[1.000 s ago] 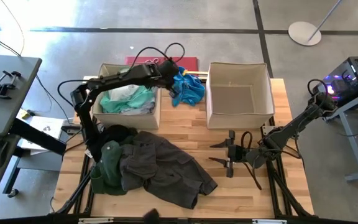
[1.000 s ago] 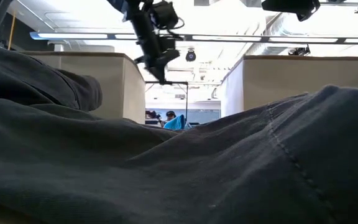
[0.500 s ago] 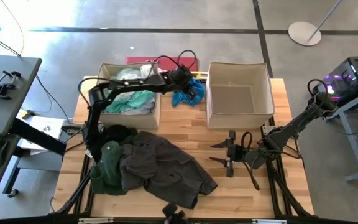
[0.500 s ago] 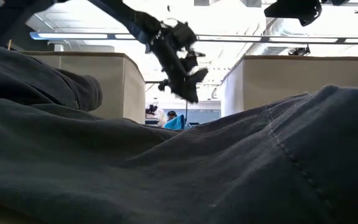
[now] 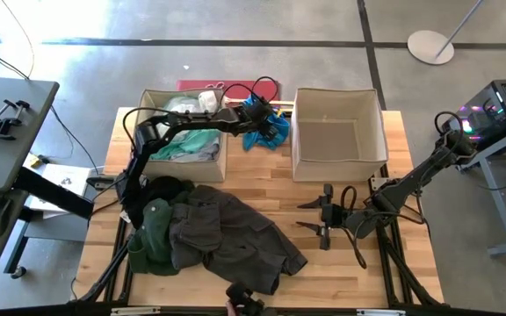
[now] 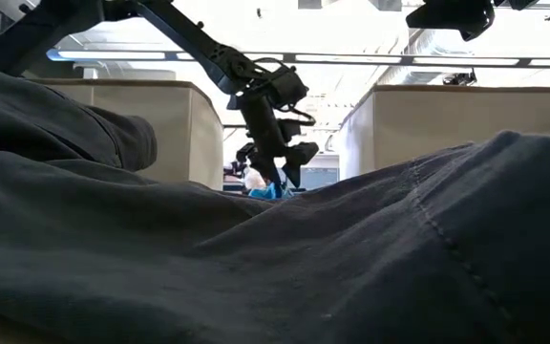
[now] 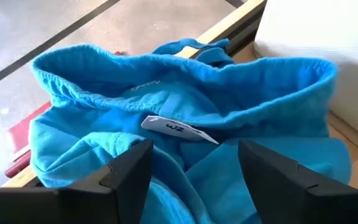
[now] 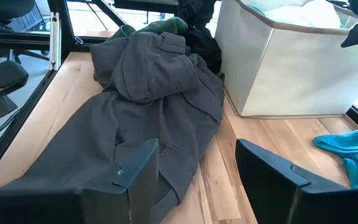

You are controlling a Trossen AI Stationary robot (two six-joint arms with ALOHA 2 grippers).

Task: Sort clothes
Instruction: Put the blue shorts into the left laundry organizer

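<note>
Just a narrow part of the white label [image 7: 178,129] can be seen above the garment's fold, so the robot should expect more hidden writing when it lifts the bright blue garment.
A bright blue garment [image 5: 269,128] lies crumpled on the table between the two beige bins, its white label [image 7: 179,129] facing up. My left gripper [image 5: 251,111] hangs open just above it, one finger on either side of the folds [image 7: 185,99]; I see no touch. Teal and white clothes [image 5: 183,132] fill the left bin [image 5: 183,161]. A charcoal garment [image 5: 231,233], a dark green one [image 5: 154,230] and a black one [image 5: 165,187] lie heaped at the near left. My right gripper [image 5: 311,217] hangs part open above the table, near right.
The right bin [image 5: 383,132] stands at the far right with nothing showing in it. Bare wood lies between the bins and the heap. In the low view the charcoal cloth [image 6: 351,258] blocks most of the table. A red flat thing [image 5: 191,85] lies beyond the far edge.
My left gripper has swung from over the left bin toward the table's right edge, come down toward the blue garment and opened.
</note>
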